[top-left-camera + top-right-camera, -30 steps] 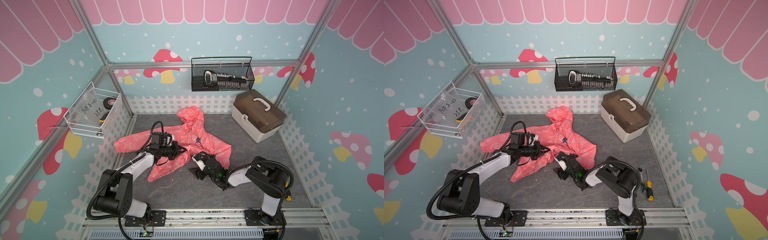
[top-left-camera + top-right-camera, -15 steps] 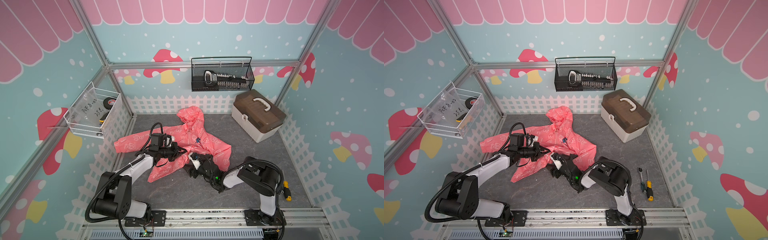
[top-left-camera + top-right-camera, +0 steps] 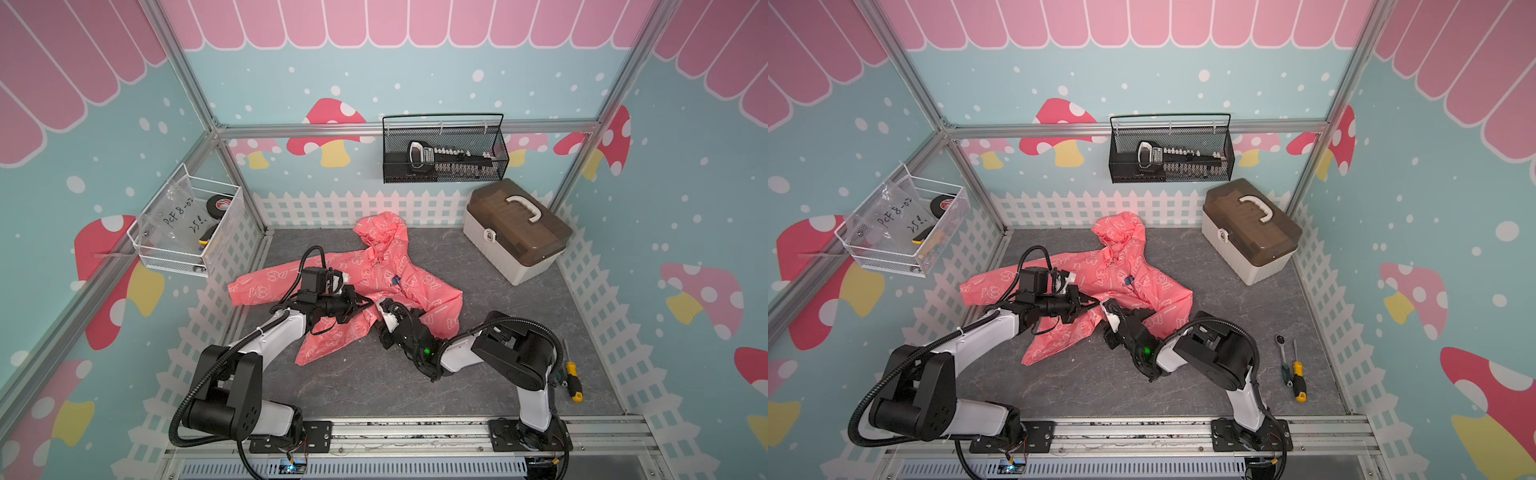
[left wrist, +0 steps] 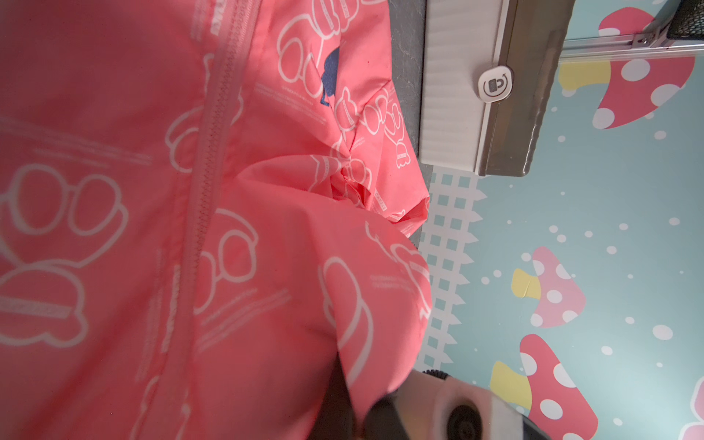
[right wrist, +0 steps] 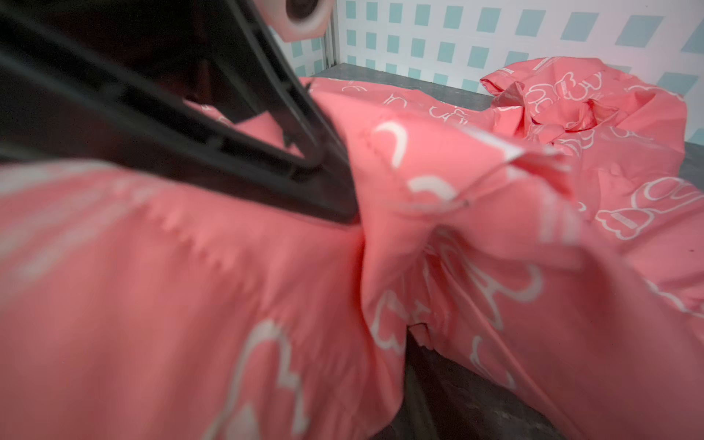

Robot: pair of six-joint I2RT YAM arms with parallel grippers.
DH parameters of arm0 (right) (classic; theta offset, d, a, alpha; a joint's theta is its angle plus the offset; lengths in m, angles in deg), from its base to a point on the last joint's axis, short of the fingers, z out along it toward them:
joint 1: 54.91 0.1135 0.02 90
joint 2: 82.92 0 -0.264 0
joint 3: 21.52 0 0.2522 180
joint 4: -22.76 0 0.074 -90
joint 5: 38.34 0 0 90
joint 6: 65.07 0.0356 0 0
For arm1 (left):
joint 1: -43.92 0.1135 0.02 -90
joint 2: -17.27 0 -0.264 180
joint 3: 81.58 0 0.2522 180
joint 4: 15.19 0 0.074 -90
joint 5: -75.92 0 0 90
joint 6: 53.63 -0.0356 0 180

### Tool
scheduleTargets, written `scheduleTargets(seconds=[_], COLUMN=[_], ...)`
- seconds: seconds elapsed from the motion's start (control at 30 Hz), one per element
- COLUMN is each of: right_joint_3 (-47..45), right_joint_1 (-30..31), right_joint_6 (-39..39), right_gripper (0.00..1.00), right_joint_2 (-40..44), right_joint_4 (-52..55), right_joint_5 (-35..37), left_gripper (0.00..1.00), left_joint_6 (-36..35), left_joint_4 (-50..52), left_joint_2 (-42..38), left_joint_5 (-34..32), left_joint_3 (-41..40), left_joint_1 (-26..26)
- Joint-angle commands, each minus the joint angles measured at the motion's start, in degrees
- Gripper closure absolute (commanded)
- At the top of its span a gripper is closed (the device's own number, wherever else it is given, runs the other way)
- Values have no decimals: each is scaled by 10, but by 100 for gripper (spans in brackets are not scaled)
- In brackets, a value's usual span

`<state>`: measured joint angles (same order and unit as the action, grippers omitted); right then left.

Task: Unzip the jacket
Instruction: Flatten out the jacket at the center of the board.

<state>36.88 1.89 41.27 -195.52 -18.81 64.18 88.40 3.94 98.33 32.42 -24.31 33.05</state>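
Observation:
The jacket's lower front (image 3: 360, 321) is bunched where my grippers meet, so I need to lay it flat and make the folded sleeve (image 3: 449, 313) straight with my right gripper before I unzip the jacket.
The coral-pink jacket (image 3: 399, 266) (image 3: 1133, 266) lies spread on the grey floor with its hood toward the back wall. Its zipper (image 4: 213, 152) runs closed past the navy chest logo (image 4: 330, 74). My left gripper (image 3: 365, 301) (image 3: 1094, 300) is shut on a fold of the jacket's lower front. In the right wrist view its black fingers (image 5: 266, 152) pinch the cloth. My right gripper (image 3: 384, 311) (image 3: 1111, 309) sits at the hem, tip to tip with the left one. In its wrist view, fabric (image 5: 228, 304) drapes over one of its jaws and hides it.
A beige toolbox (image 3: 517, 230) with a brown lid stands at the back right. A black wire basket (image 3: 444, 153) hangs on the back wall and a white one (image 3: 187, 228) on the left wall. A screwdriver and a ratchet wrench lie at the right. A white picket fence rings the floor.
My right gripper has slid left along the hem until it meets the left gripper, and its jaws have narrowed. The left gripper keeps its hold and has hardly moved.

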Motion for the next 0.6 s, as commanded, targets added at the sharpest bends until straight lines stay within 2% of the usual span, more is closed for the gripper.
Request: scheduleTargets(seconds=[0.0, 0.13, 0.17, 0.23, 0.27, 0.37, 0.43, 0.57], right_joint_3=[9, 10, 14, 31, 39, 52, 51, 35], right_joint_1=[3, 3, 3, 3, 4, 5, 7, 20], right_joint_6=[-11, -37, -47, -73, -87, -148, -180, -228], right_gripper=[73, 89, 94, 100, 100, 100, 100, 100], right_joint_2=[16, 60, 77, 114, 134, 190, 224, 287], right_joint_4=[55, 136, 176, 281, 340, 495, 577, 723], right_joint_5=[52, 72, 75, 90, 103, 117, 114, 76], left_gripper=[100, 100, 94, 71, 60, 44, 39, 37], left_joint_6=[-12, -37, -49, -75, -91, -136, -156, -177], left_joint_4=[4, 36, 53, 91, 114, 186, 216, 243], left_joint_2=[-16, -20, -21, -25, -31, -47, -55, -63], left_joint_5=[-1, -8, -11, -22, -34, -85, -111, -149], left_joint_3=[-3, 5, 11, 23, 30, 53, 64, 73], left_joint_1=[5, 5, 5, 5, 5, 5, 5, 5])
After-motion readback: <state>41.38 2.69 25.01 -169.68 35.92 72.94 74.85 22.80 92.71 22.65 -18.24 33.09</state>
